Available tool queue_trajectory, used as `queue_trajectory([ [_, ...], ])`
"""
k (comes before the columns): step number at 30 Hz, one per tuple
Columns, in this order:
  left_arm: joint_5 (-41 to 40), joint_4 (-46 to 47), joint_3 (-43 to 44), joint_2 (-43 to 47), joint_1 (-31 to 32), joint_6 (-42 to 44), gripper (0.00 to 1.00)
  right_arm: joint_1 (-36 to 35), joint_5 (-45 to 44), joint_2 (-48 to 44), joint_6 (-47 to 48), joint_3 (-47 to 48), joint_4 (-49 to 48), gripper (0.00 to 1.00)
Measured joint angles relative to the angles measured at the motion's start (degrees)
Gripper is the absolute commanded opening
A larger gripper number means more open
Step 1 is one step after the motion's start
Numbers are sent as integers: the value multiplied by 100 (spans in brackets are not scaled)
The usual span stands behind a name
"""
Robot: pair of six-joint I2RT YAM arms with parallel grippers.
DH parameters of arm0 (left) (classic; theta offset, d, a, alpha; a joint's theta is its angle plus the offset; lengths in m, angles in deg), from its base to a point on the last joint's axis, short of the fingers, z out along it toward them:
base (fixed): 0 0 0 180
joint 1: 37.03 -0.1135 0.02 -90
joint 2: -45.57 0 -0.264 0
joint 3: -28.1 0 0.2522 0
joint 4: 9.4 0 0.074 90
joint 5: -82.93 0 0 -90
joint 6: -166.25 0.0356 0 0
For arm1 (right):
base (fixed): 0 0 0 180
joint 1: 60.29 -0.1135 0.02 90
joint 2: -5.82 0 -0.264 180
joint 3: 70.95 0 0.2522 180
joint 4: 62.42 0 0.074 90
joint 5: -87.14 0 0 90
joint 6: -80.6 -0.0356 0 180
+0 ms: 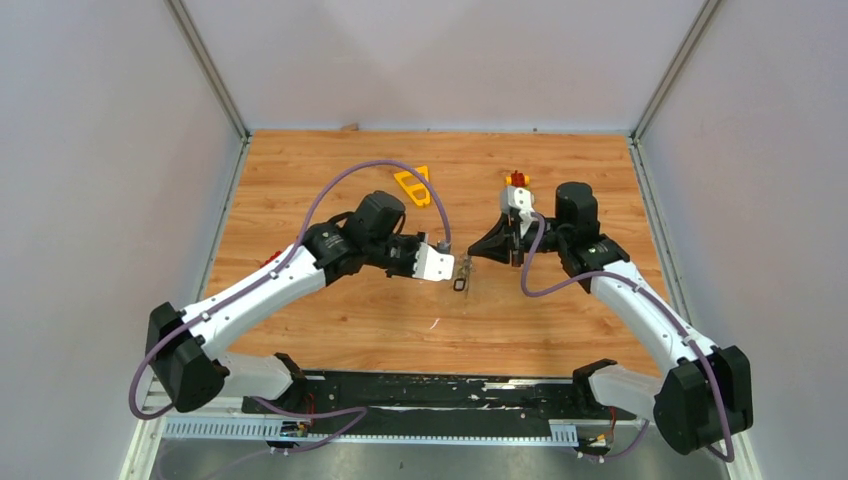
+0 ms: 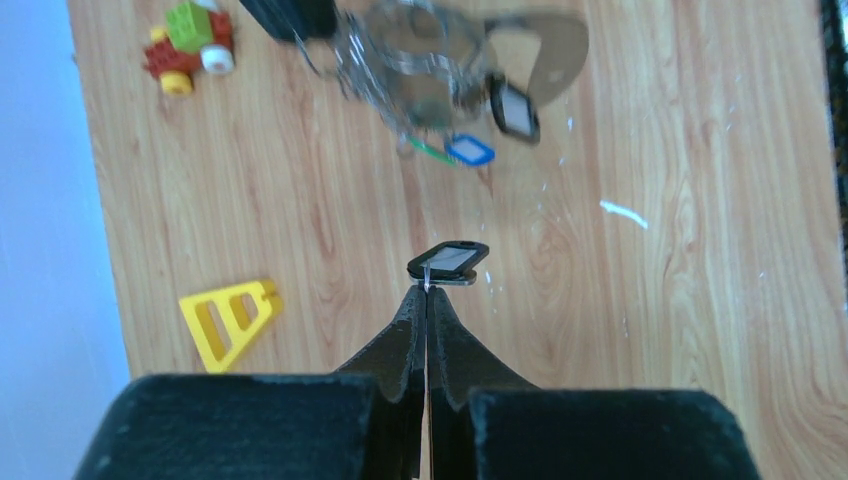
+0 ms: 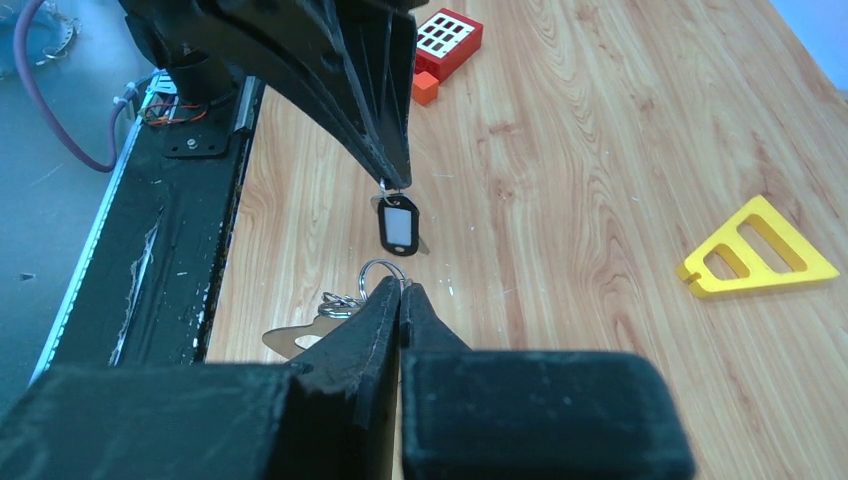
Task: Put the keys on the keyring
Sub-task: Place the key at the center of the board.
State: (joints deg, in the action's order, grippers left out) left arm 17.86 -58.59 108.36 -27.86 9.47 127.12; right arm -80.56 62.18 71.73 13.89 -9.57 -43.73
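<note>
My left gripper's key (image 2: 450, 260) hangs free of the keyring above open wood. So my left gripper goes on moving the key down until it touches the table (image 1: 403, 300), then lets go.
My left gripper (image 2: 427, 290) is shut on the thin wire loop of a key with a black tag (image 2: 448, 262), which hangs below its fingertips (image 3: 392, 180) above the table. My right gripper (image 3: 402, 287) is shut on the silver keyring (image 3: 381, 270), from which more small rings (image 3: 335, 305) hang. In the left wrist view the keyring (image 2: 415, 60) is blurred, and keys with a black tag (image 2: 512, 108) and a blue tag (image 2: 468, 150) dangle from it. From above, the left gripper (image 1: 460, 270) and right gripper (image 1: 472, 256) almost meet tip to tip at mid-table.
A yellow triangle frame (image 1: 415, 187) lies at the back, left of centre. A red-green-yellow toy block figure (image 1: 517, 180) stands behind the right gripper. A red grid block (image 3: 447, 38) lies at the left side. The black base strip (image 1: 430, 390) runs along the near edge.
</note>
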Motion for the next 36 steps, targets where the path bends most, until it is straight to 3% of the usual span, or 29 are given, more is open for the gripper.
queue_trajectory([
  [8,-1123,-186,-509,-629,-33,234,0,262,101,-81,-76,0,57,0],
  [16,-1504,-317,-619,-1587,-50,179,4,455,155,-332,4,0,299,0],
  [23,-1346,-302,-481,-2295,-50,96,25,702,151,-632,350,-22,798,0],
  [29,-898,-234,-555,-1932,-111,238,57,868,219,-750,498,-85,1027,0],
  [36,-63,170,-586,-656,-332,210,62,881,732,-691,535,-85,1099,0],
])
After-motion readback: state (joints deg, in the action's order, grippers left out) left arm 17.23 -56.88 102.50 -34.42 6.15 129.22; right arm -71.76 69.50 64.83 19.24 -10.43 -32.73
